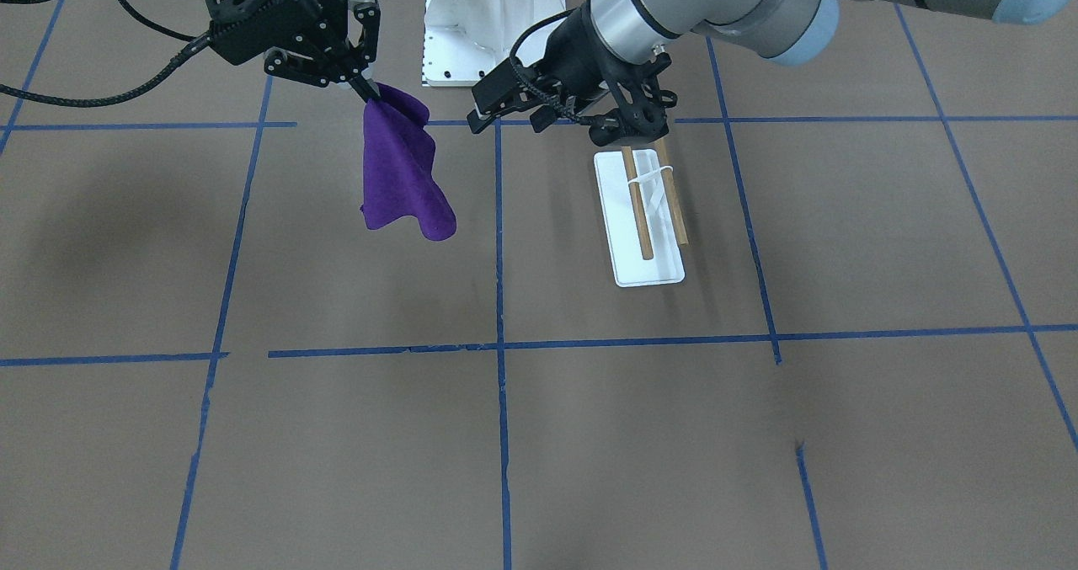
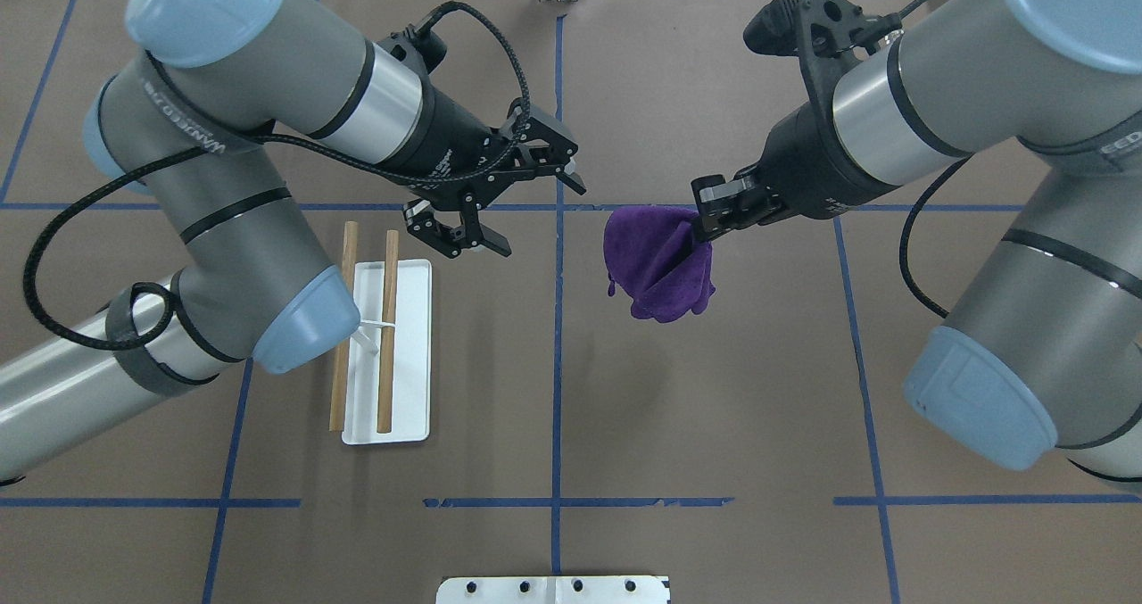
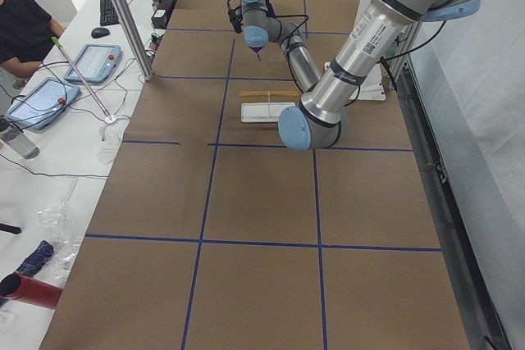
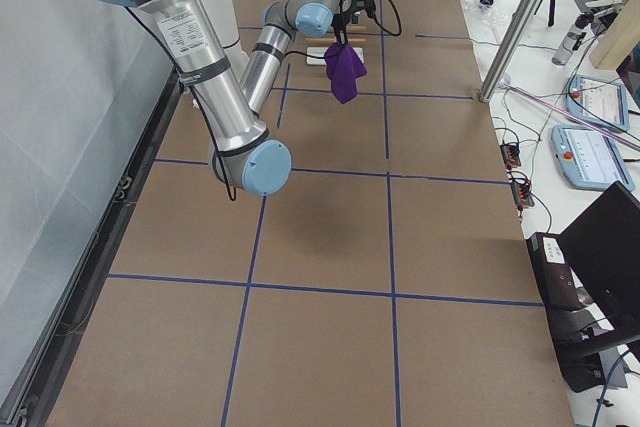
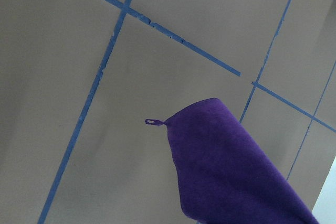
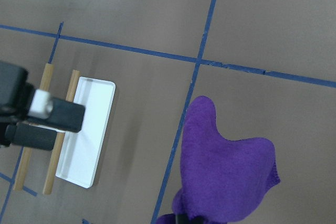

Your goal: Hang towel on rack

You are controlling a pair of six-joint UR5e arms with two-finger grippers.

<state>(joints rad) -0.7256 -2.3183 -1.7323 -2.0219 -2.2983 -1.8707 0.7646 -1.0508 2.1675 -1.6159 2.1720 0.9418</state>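
Note:
The dowel rods (image 1: 638, 202) are close together, so the limp purple towel (image 1: 404, 166) will hang across both when I lay it over, and its corners will droop past them.
The purple towel (image 1: 400, 174) hangs in the air from one pinched corner in my right gripper (image 1: 368, 90), which is shut on it; the overhead view shows the towel (image 2: 656, 260) under that gripper (image 2: 700, 229). The rack (image 1: 648, 271), a white base with two wooden dowel rods, stands on the table (image 2: 406, 408) at my left. My left gripper (image 2: 526, 207) is open and empty, raised beside the rack's far end, between the rack and the towel. The towel also shows in the left wrist view (image 5: 231, 171) and the right wrist view (image 6: 226, 177), with the rack (image 6: 89, 135) off to the side.
A large white bolted pedestal (image 1: 493, 23) stands at the robot's edge of the table, also in the overhead view (image 2: 553, 589). Blue tape lines cross the brown table. A metal pole (image 3: 123, 18) and operator devices stand off the far side.

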